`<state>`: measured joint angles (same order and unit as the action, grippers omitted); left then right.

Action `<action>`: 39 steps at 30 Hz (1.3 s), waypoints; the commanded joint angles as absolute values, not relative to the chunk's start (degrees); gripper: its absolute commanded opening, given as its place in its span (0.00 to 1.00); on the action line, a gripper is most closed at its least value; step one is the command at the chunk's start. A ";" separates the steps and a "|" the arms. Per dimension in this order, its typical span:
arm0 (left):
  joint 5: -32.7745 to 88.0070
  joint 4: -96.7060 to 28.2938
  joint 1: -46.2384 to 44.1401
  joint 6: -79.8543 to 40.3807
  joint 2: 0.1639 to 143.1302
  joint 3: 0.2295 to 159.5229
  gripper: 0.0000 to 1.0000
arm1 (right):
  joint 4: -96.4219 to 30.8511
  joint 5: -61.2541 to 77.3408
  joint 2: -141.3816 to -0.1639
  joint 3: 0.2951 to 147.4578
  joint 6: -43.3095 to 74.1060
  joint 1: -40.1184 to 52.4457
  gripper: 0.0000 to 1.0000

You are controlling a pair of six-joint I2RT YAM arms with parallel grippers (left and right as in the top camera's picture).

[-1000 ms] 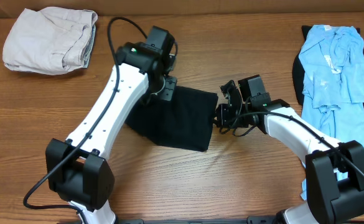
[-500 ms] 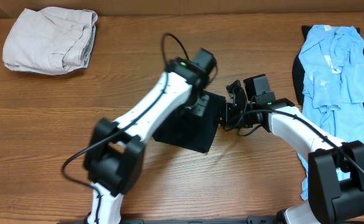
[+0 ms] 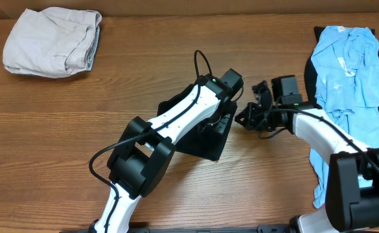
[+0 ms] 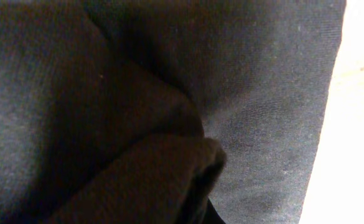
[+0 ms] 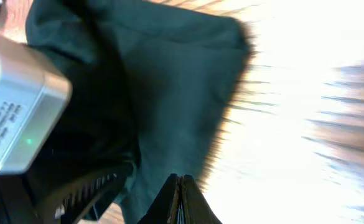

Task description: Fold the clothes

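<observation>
I should first move my left gripper up and off to the left and then reach over with my right gripper, because my left arm lies across the bunched black garment (image 3: 201,144) and I need to straighten its far folds (image 3: 177,101).
The black garment (image 3: 205,144) lies mid-table, bunched into a narrow folded shape under my left arm. My left gripper (image 3: 223,116) is down on its right part. Black cloth (image 4: 262,93) fills the left wrist view, with a fold bulging at the bottom, and the fingers are hidden in it. My right gripper (image 3: 243,118) hovers just right of the garment's right edge. In the right wrist view its fingertips (image 5: 180,186) are pressed together with nothing seen between them, over the garment's edge (image 5: 182,81). No white label shows.
A folded cream garment (image 3: 52,42) lies at the far left corner. A light-blue garment (image 3: 348,71) lies spread at the right edge over another black one (image 3: 310,77). My left arm's silver camera block (image 5: 14,124) is close by my right gripper.
My left gripper has swung from the garment's left side to its right, taking the cloth over with it, so the garment is narrower. My right gripper has drawn back to the right.
</observation>
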<state>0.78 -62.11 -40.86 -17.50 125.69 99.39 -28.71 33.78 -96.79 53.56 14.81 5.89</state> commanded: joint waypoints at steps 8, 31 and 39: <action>2.37 -65.08 -40.51 -17.91 126.10 106.34 1.00 | -41.19 36.32 -80.90 65.32 12.67 -7.22 0.12; 0.97 -92.68 -20.73 -12.82 125.89 174.98 1.00 | -38.59 33.32 -79.96 66.61 5.50 14.46 0.46; -3.05 -96.79 -15.84 -11.55 125.91 173.62 1.00 | -28.73 26.13 -94.70 66.61 5.28 31.18 0.55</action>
<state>-0.49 -96.57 -16.36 -13.13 126.39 173.99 -30.57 29.54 -90.39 66.00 6.07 28.10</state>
